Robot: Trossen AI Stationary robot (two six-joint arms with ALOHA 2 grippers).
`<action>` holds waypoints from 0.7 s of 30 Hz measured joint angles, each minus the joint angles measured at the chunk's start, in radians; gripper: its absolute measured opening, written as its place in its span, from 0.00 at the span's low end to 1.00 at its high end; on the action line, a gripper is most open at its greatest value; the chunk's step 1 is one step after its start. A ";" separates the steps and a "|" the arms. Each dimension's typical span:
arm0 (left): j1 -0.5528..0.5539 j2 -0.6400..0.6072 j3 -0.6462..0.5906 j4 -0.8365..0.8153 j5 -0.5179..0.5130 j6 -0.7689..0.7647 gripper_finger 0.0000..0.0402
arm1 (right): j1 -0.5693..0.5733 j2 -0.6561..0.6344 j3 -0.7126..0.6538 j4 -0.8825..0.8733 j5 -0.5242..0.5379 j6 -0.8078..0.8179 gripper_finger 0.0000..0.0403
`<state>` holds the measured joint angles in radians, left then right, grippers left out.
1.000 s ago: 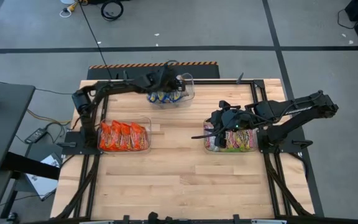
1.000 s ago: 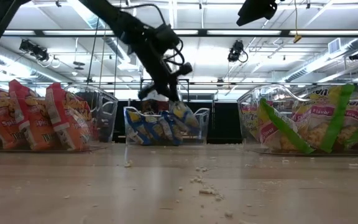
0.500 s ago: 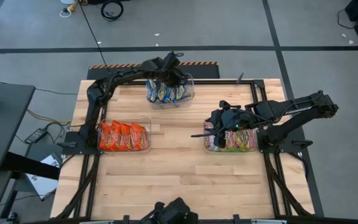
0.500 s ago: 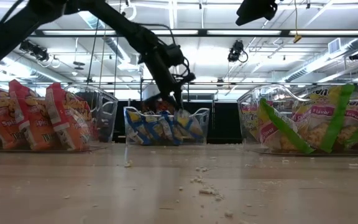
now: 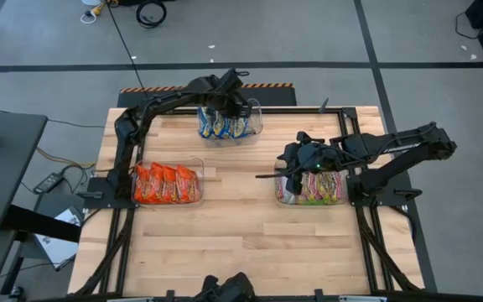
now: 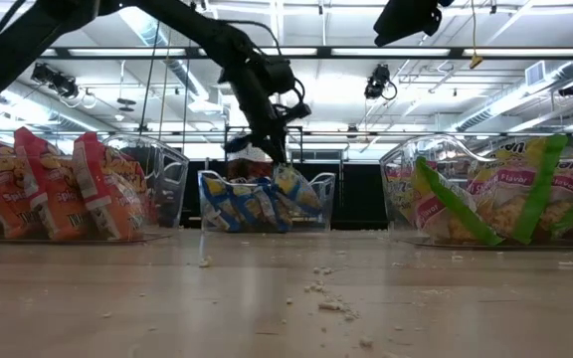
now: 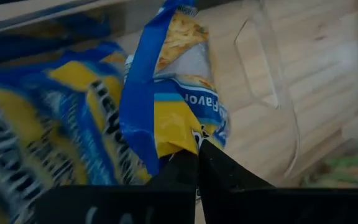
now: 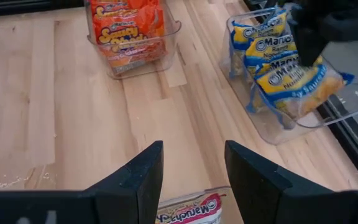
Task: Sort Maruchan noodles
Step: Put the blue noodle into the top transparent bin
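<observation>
The blue-and-yellow packet sits at a slant at the far bin's end. My left gripper should open, go around the packet on both sides and set it straight beside the other packets before it leaves.
Blue-and-yellow Maruchan noodles stand in a clear bin at the table's far edge. My left gripper is over that bin's right end, shut on one blue-and-yellow packet. Orange packets fill a bin at the left. Green-and-pink packets fill a bin at the right. My right gripper hovers open above that bin, nothing between its fingers. My left gripper pinches the packet's upper edge between its two fingers. The fingers come from above, slanting down. The packet hangs tilted below them, its lower part inside the far bin beside the other blue-and-yellow packets.
The bare wooden middle of the table carries scattered noodle crumbs. The far bin's clear wall stands close beside the held packet. Black frame rails run along the table's sides.
My left arm has stayed over the far bin and its gripper has tipped more steeply downward, staying shut on the packet. The packet has stayed in about the same place at the bin's right end. My right arm has kept still.
</observation>
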<state>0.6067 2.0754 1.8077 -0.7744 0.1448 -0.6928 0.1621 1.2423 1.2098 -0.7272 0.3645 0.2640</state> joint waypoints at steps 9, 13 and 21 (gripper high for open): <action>-0.011 -0.007 0.089 -0.108 -0.009 -0.007 0.01 | -0.036 0.000 0.000 0.018 -0.027 0.006 0.44; -0.002 0.036 0.084 -0.086 -0.069 -0.001 0.02 | -0.051 0.000 0.000 0.019 -0.029 0.006 0.44; -0.014 0.083 0.083 0.002 -0.108 0.070 0.26 | -0.111 0.016 0.000 0.018 -0.051 -0.023 0.44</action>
<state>0.5926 2.1582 1.8904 -0.7722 0.0367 -0.6227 0.0516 1.2579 1.2098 -0.7097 0.3131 0.2407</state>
